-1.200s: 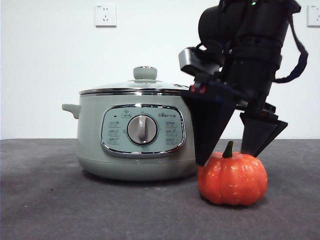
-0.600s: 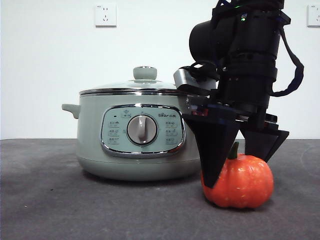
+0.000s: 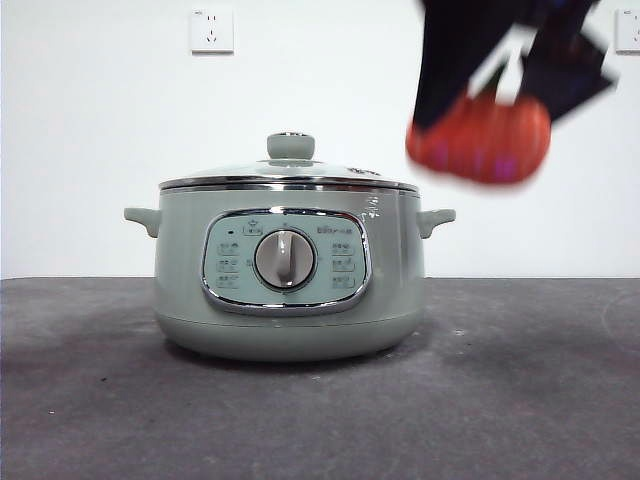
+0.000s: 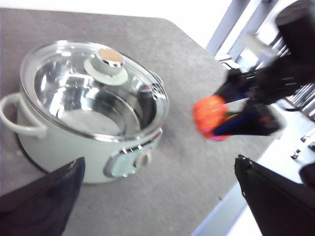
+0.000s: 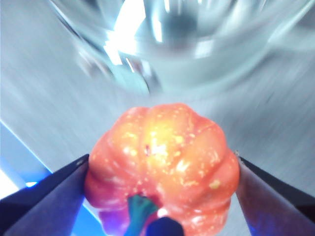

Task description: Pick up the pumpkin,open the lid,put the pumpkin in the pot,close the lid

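Note:
The glass lid (image 3: 240, 173) should come off in one piece and clear of the pot when I raise the lid's knob, because its plain round rim (image 3: 289, 184) rests on top.
My right gripper (image 3: 490, 95) is shut on the orange-red pumpkin (image 3: 480, 138) and holds it in the air, above and to the right of the pot (image 3: 285, 275). The picture of both is blurred by motion. The pumpkin fills the right wrist view (image 5: 162, 162) between the two jaws, and it also shows in the left wrist view (image 4: 210, 116). The sage-green pot stands on the table with its glass lid (image 3: 290, 172) on it; the lid's knob (image 4: 109, 60) is on top. My left gripper (image 4: 157, 196) is open and empty, held above the table beside the pot.
The dark grey table (image 3: 520, 400) ends at an edge near the pot in the left wrist view (image 4: 206, 221). A white wall with sockets (image 3: 211, 30) is behind.
My right gripper has closed on the pumpkin and lifted it from the table to above the height of the lid. The pot and lid have not moved.

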You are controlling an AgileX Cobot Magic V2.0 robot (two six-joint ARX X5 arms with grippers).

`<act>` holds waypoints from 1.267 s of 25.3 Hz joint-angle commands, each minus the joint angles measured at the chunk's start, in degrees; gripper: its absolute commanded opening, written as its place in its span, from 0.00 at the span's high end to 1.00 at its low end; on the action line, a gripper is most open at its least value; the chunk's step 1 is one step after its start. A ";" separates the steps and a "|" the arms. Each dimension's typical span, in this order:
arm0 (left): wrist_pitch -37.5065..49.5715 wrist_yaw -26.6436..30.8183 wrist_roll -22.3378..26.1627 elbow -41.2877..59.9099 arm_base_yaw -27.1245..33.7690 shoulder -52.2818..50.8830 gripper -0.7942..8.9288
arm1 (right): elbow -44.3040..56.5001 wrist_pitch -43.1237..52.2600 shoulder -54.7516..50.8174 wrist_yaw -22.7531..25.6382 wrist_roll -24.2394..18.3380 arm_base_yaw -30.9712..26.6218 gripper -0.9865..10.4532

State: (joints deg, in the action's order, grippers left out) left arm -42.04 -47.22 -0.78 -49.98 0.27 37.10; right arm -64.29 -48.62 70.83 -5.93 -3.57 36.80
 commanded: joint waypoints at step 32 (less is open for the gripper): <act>27.87 31.30 5.57 -23.52 -27.98 54.80 0.18 | 0.15 4.81 -24.02 0.17 2.71 0.13 0.92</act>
State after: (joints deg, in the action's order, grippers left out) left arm -14.83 -15.97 4.08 -73.60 -27.44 91.15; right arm -64.29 -44.07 46.94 -5.89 -1.30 36.80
